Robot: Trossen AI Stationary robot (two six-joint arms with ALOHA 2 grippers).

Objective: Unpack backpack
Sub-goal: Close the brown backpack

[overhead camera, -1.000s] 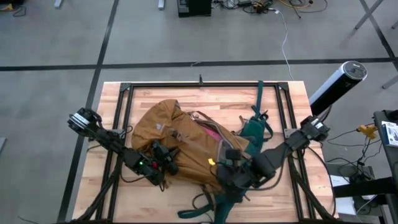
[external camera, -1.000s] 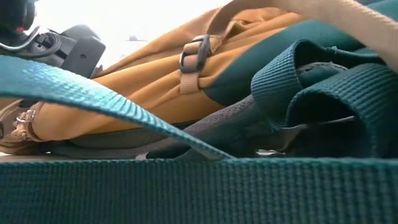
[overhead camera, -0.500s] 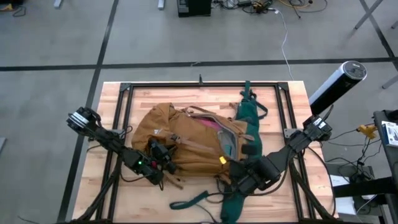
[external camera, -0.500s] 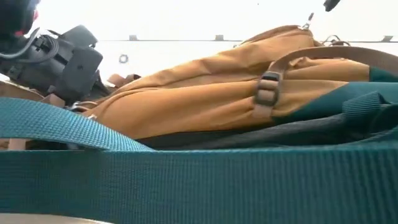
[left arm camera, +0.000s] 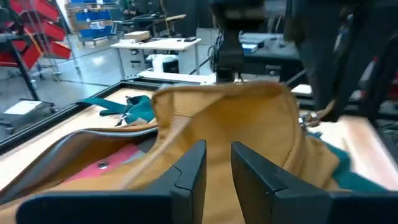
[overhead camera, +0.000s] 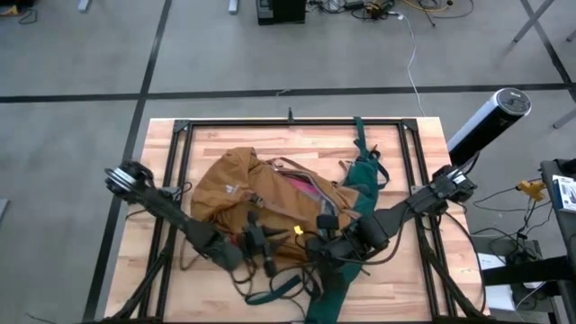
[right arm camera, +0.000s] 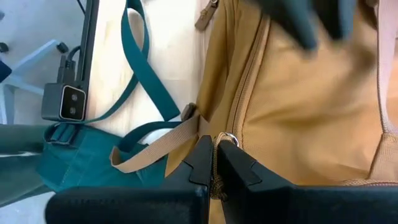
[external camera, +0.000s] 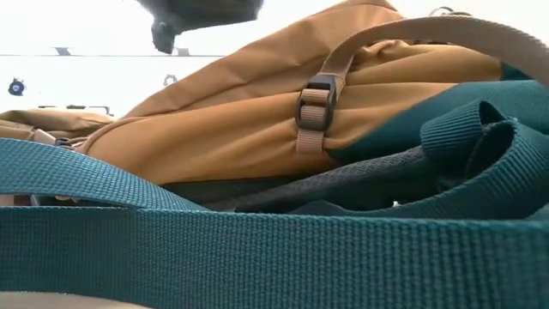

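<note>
The tan fabric rises to a peak at the zip pull (left arm camera: 309,118). I should lower the pull and hold the fabric (right arm camera: 270,127) next to it with my left gripper before I pull further.
The mustard-tan backpack (overhead camera: 238,193) lies on its side mid-table, its opening showing grey lining and a pink item (overhead camera: 306,189) inside. Its dark green panel and straps (overhead camera: 360,175) trail toward the far and near edges and fill the low view (external camera: 257,257). My left gripper (overhead camera: 261,247) sits at the pack's near side, open over tan fabric (left arm camera: 217,165). My right gripper (overhead camera: 315,245) is right beside it, shut on a zip pull (right arm camera: 215,155). My left gripper is open over the backpack's tan fabric (left arm camera: 219,140) beside the opening, with nothing between its fingers, coming level from the table's left. The fabric rises ahead of the fingers; how many layers it has, I cannot tell. My right gripper pinches the brown cord of a zip pull (right arm camera: 216,182) just below its metal ring (right arm camera: 227,138), on the zip line of the backpack's near side. It comes from the table's right. The pack's body rests on the table.
A black metal frame (overhead camera: 288,123) runs round the tabletop. Loose green straps (overhead camera: 279,292) curl near the near edge, and one (right arm camera: 146,68) crosses bare wood beside a small grey box (right arm camera: 68,102) on the rail. A silver cylinder (overhead camera: 486,121) stands off the right edge.
My left gripper has moved toward the table's right and near edge. My right gripper has gone toward the table's left along the pack's near side. The backpack has been dragged and reshaped: its far green strap swung leftward and its near straps spread toward the near edge.
</note>
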